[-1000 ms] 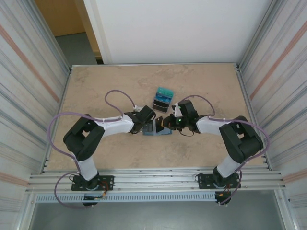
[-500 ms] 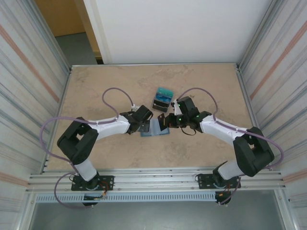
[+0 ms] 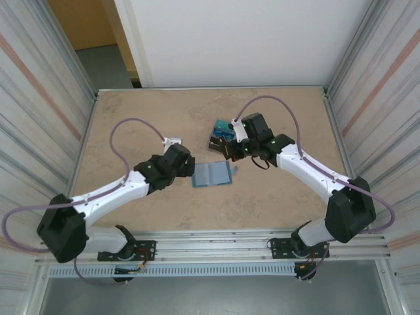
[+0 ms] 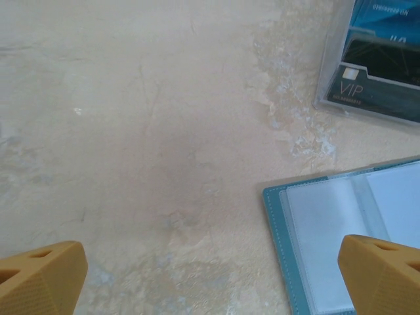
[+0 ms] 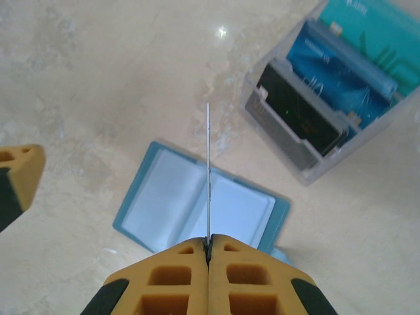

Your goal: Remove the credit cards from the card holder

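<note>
The credit card (image 5: pixel 209 164) is hanging upright, clear of the card holder, so my right gripper keeps carrying it until it sits beside the clear box's black card (image 5: pixel 298 108).
The card holder (image 3: pixel 213 176) lies open and flat on the table, its pale slots (image 5: pixel 190 200) facing up. My right gripper (image 5: pixel 209 241) hovers above it, shut on one thin credit card (image 5: pixel 208 170) that I see edge-on, standing upright. In the top view this gripper (image 3: pixel 231 152) sits between the holder and the clear box. Other teal and blue credit cards (image 5: pixel 348 65) stand in that box. My left gripper (image 4: pixel 210 279) is open with nothing between its fingers. It is just left of the holder's edge (image 4: pixel 341 230), and the top view places it (image 3: pixel 188 169) beside the holder.
A clear plastic box (image 3: pixel 222 134) with upright cards, one of them black (image 4: pixel 384 62), stands just behind the holder. Metal walls close in the marbled tabletop (image 3: pixel 144 125) on both sides. One left fingertip (image 5: pixel 16 174) shows at the left edge of the right wrist view.
The right gripper has risen off the holder toward the box with a card pinched in it. The left arm has risen and drawn its gripper off the holder's left side.
</note>
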`<action>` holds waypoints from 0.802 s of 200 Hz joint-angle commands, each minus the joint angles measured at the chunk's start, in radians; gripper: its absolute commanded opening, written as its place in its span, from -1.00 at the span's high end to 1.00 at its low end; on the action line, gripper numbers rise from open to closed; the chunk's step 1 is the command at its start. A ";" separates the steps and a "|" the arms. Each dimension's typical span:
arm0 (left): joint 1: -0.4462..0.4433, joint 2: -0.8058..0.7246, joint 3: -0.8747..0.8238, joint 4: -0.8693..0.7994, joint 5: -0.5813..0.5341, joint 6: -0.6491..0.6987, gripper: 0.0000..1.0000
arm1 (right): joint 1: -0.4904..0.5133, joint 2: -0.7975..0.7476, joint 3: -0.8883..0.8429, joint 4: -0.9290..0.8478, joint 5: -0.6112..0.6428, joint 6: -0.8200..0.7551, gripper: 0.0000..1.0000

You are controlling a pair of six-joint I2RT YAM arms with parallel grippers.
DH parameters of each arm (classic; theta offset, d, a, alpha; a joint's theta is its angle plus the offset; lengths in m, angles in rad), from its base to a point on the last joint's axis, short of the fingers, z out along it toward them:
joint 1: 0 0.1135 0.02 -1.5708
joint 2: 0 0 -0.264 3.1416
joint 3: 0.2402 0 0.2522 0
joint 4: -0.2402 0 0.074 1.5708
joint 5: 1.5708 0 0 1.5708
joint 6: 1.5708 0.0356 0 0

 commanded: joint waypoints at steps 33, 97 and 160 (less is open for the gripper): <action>0.009 -0.221 -0.120 -0.044 -0.094 -0.075 -0.97 | -0.040 0.123 0.141 -0.064 0.004 -0.255 0.88; 0.025 -0.311 -0.167 -0.062 -0.105 -0.084 -0.97 | -0.057 0.322 0.311 -0.115 0.015 -0.437 0.87; 0.053 -0.293 -0.166 -0.070 -0.080 -0.088 -0.97 | -0.061 0.453 0.411 -0.163 0.042 -0.553 0.85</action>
